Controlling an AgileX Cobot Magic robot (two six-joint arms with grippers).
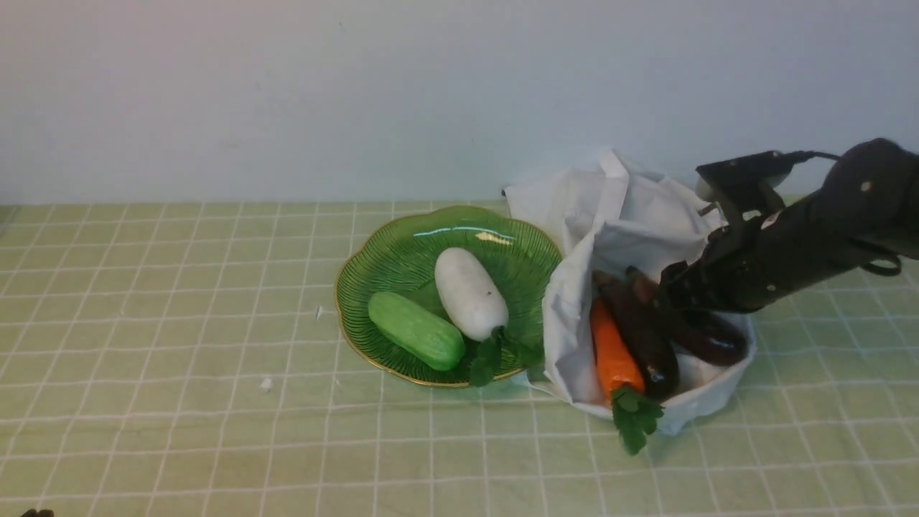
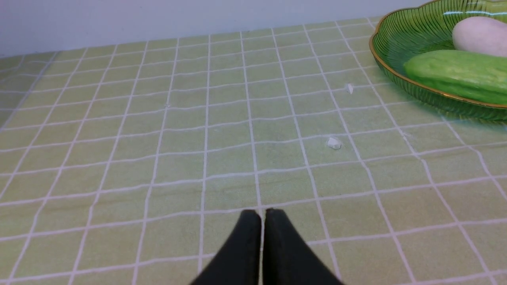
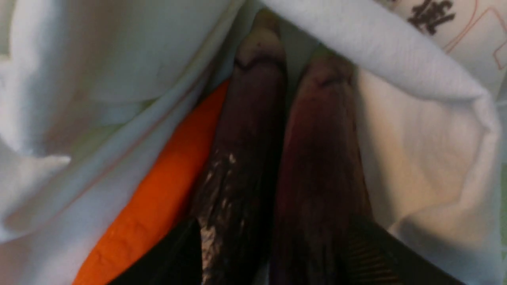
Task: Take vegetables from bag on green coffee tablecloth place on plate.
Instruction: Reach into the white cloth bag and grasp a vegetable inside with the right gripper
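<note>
I expect the purple eggplant to come out alone when I lift it from the bag, since a narrow gap keeps it apart from its dark neighbor.
The white bag lies open on the green checked tablecloth, to the right of the green glass plate. Inside the bag lie an orange carrot and two dark eggplants. My right gripper reaches into the bag from the right. In the right wrist view it stands open, its fingers spread on either side of both eggplants, with the carrot beside them. My left gripper is shut and empty, high over bare cloth left of the plate.
A white oval vegetable and a green cucumber lie on the plate. Small white scraps sit on the cloth left of it. A pale wall closes the back of the table.
</note>
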